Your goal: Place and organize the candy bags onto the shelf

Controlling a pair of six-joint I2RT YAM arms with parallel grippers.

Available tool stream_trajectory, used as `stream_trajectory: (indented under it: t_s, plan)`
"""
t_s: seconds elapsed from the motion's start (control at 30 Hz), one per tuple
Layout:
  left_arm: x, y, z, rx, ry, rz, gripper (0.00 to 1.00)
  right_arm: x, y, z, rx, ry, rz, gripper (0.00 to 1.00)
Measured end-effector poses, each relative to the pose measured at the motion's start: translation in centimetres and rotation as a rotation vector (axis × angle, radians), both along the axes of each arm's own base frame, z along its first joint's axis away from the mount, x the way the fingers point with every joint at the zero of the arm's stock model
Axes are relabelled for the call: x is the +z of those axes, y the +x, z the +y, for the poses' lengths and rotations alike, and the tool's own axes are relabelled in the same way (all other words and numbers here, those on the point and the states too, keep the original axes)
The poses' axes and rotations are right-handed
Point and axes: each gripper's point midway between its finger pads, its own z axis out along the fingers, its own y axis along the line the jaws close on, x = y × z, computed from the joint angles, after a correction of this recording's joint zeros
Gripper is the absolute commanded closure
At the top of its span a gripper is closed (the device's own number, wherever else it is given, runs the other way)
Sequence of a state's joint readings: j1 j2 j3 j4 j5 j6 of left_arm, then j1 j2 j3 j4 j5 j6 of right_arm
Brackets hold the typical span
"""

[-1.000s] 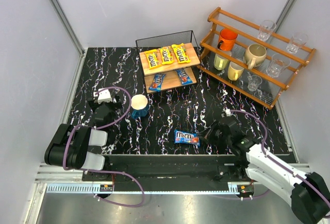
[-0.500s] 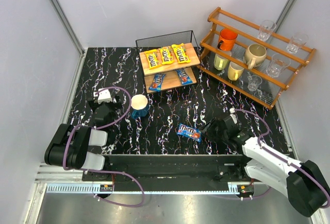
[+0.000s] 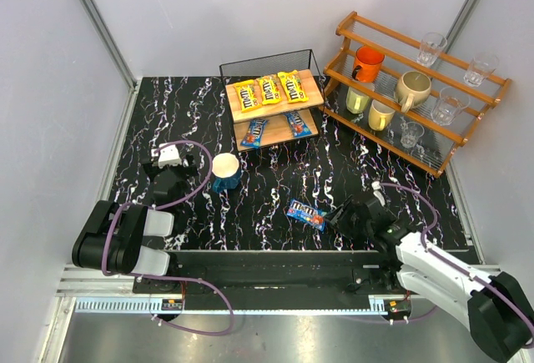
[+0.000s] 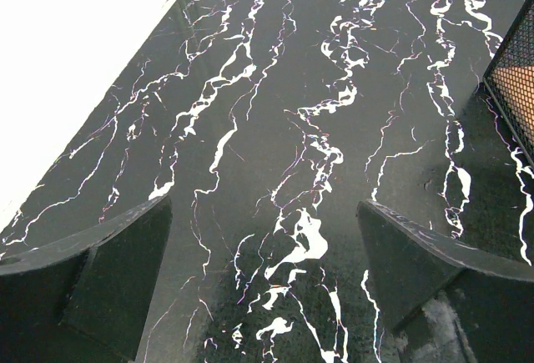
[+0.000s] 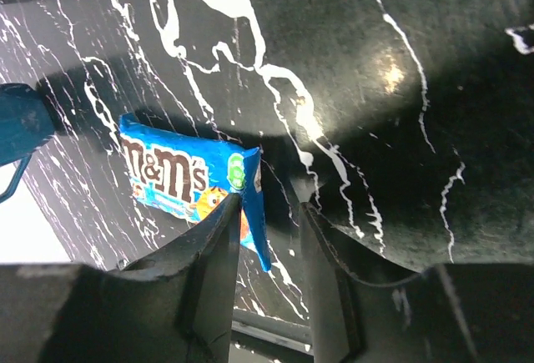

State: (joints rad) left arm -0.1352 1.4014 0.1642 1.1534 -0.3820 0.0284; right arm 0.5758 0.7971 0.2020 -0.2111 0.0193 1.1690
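Observation:
My right gripper's narrow fingers are apart with only the edge of the blue bag's end (image 5: pixel 258 206) between them, so I should move farther onto that end (image 5: pixel 239 181) and pinch it.
The small shelf (image 3: pixel 310 88) stands at the back middle, with three yellow candy bags (image 3: pixel 269 90) on its top board and two blue ones (image 3: pixel 275 128) on the lower board. A third blue bag (image 3: pixel 305 214) lies flat on the table near the front. My right gripper (image 3: pixel 336 216) is low at that bag's right end. In the right wrist view its jaws (image 5: pixel 269 192) stand narrowly apart, with the bag's (image 5: pixel 171 175) right edge between them, against the left finger. My left gripper (image 3: pixel 171 165) rests at the left, wide open and empty (image 4: pixel 264 204).
A blue mug (image 3: pixel 225 171) stands left of centre, between the arms; it also shows in the right wrist view (image 5: pixel 21 121). An orange-brown rack (image 3: pixel 392 142) with mugs and glasses fills the back right. The shelf's wire frame (image 4: pixel 513 88) is right of my left gripper.
The blue bag on the table shifted slightly away from the front edge and turned, as my right gripper moved at its right end. The left arm has not moved.

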Motion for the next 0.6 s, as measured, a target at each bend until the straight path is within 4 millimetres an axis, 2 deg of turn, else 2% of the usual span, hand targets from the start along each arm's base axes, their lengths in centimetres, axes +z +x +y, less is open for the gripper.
stream_trajectory:
  t_s: [0.37,0.6]
  plan:
    - [0.0,0.0,0.0,0.000,0.000,0.000,0.01,0.2,1.3,2.5,0.098,0.079,-0.085,0.55]
    - [0.0,0.0,0.0,0.000,0.000,0.000,0.01,0.2,1.6,2.8,0.126,0.079,-0.123,0.53]
